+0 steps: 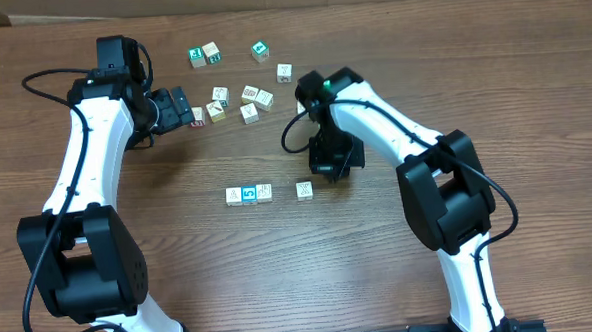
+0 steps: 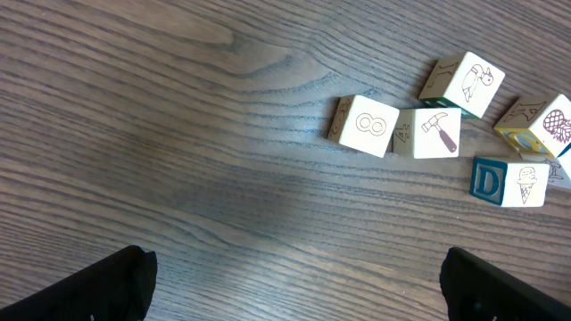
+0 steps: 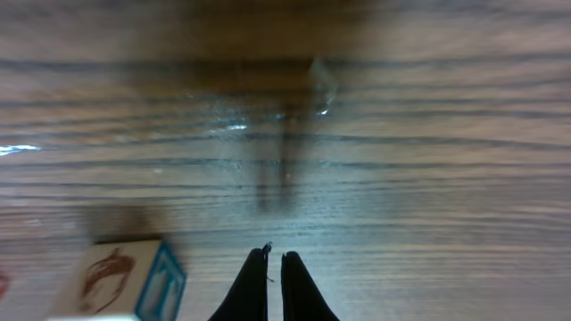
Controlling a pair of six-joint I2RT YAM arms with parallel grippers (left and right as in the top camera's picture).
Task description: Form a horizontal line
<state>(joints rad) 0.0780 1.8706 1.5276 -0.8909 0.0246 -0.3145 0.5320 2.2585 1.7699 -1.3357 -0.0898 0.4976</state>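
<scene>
I can see a gap (image 1: 284, 193) between the fourth whitish cube and the row, so I should press the cube's far side (image 1: 312, 190) with my closed right gripper and push the cube up against the row.
Three cubes lie touching in a row in the overhead view: a whitish one (image 1: 233, 196), the blue-faced "5" cube (image 1: 248, 194) and another whitish one (image 1: 264, 192). A fourth whitish cube (image 1: 304, 190) sits a gap to their right. My right gripper (image 1: 326, 173) hovers just up and right of that cube, shut and empty. In the right wrist view its fingertips (image 3: 275, 259) are pressed together over bare wood, and the cube (image 3: 125, 278) lies to their lower left. My left gripper (image 1: 186, 104) stands wide open and empty beside the loose cubes; the left wrist view shows its gripper (image 2: 296, 260) over bare table.
Loose cubes lie scattered at the back: green-faced ones (image 1: 198, 56) (image 1: 259, 49) and several whitish ones (image 1: 250, 93). The left wrist view shows an "8" cube (image 2: 370, 126), a hammer cube (image 2: 437, 132), a bird cube (image 2: 470, 82) and a "D" cube (image 2: 489, 180).
</scene>
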